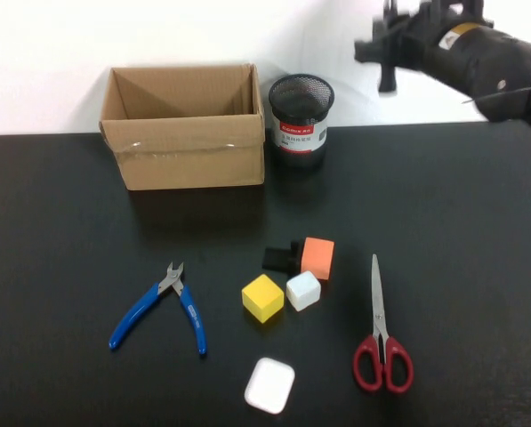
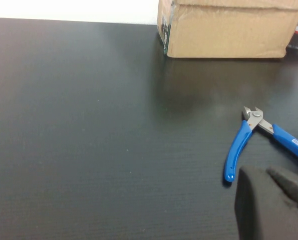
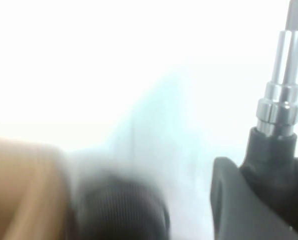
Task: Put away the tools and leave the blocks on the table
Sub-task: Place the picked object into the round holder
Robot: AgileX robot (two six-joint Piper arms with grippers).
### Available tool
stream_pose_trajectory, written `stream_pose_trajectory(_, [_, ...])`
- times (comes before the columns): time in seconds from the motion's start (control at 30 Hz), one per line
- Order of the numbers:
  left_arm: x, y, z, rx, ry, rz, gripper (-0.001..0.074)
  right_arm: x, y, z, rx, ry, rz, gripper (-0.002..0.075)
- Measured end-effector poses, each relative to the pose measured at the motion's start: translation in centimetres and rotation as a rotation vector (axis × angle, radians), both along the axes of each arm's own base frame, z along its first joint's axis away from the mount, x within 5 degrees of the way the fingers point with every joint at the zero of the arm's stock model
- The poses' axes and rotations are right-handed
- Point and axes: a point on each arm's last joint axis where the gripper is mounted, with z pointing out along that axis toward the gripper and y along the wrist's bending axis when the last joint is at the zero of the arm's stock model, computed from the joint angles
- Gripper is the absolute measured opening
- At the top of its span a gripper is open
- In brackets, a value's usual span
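The black screwdriver (image 1: 388, 81) is upright and the mesh cup's opening (image 1: 301, 96) is open. My right gripper should carry on moving across until the screwdriver's lower end goes in, then let go.
My right gripper (image 1: 388, 55) is raised at the back right, just right of the mesh cup. In the right wrist view it (image 3: 258, 165) is shut on the black screwdriver, whose metal tip points away. The blue-handled pliers (image 1: 163, 307) lie front left on the table (image 1: 69, 231) and show in the left wrist view (image 2: 248, 137) too. The red-handled scissors (image 1: 381, 342) lie front right. The yellow cube (image 1: 263, 297), white cube (image 1: 303, 290), orange block (image 1: 317, 257), black piece (image 1: 277, 258) and flat white square (image 1: 269, 385) sit mid-table. My left gripper (image 2: 273, 200) is raised at the front left, empty.
An open cardboard box (image 1: 183, 151) stands at the back left. A black mesh cup (image 1: 301, 133) with a red label stands beside it on the right. Both appear blurred in the right wrist view, the cup (image 3: 119, 210) and the box (image 3: 19, 190).
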Motion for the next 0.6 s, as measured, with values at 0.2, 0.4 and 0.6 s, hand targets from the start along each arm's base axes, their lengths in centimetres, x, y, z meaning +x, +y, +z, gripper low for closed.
stream_pose_trajectory(0.2, [0.0, 0.0, 0.0, 0.000, 0.000, 0.000, -0.0004, 0.2, 3.3, -1.6, -0.038, -0.209, 0.115, -0.0006])
stream_pose_trajectory(0.4, [0.0, 0.0, 0.0, 0.000, 0.000, 0.000, -0.0004, 2.1, 5.0, -5.2, 0.016, -0.179, 0.205, -0.0006])
stream_pose_trajectory(0.6, [0.0, 0.0, 0.0, 0.000, 0.000, 0.000, -0.0004, 4.7, 6.1, -7.8, 0.027, -0.144, 0.209, 0.0043])
